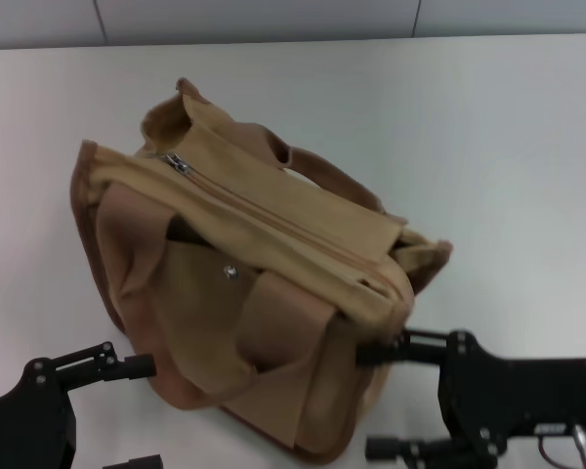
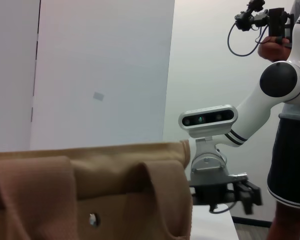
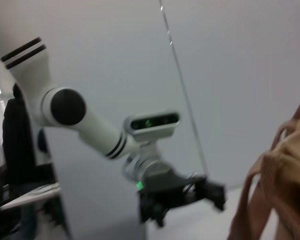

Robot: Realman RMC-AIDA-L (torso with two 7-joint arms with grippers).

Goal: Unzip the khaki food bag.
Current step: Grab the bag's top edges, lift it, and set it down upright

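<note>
The bag's corner (image 1: 383, 315) at my right gripper is opposite the zipper's metal pull, so that gripper should move back and reach for the pull (image 1: 177, 163) while my left gripper holds that end of the bag.
The khaki food bag (image 1: 264, 293) lies tilted on the white table (image 1: 508, 156), front pocket and snap stud (image 1: 230, 274) facing me. Its top zipper runs from the metal pull (image 1: 179, 163) at the far left end to the near right end and looks closed. My left gripper (image 1: 142, 415) is open, low at the bag's near left side, apart from it. My right gripper (image 1: 371, 401) is open at the bag's near right corner, its upper finger (image 1: 376, 352) against the fabric. The left wrist view shows the bag (image 2: 90, 195) close up and the right gripper (image 2: 221, 194) beyond it.
One webbing handle (image 1: 322, 176) flops over the bag's near front, the other over its far side. A grey wall (image 1: 273, 18) runs behind the table. A person (image 2: 290, 150) stands beside the robot in the left wrist view. The right wrist view shows the left gripper (image 3: 180, 200) and the bag's edge (image 3: 280, 190).
</note>
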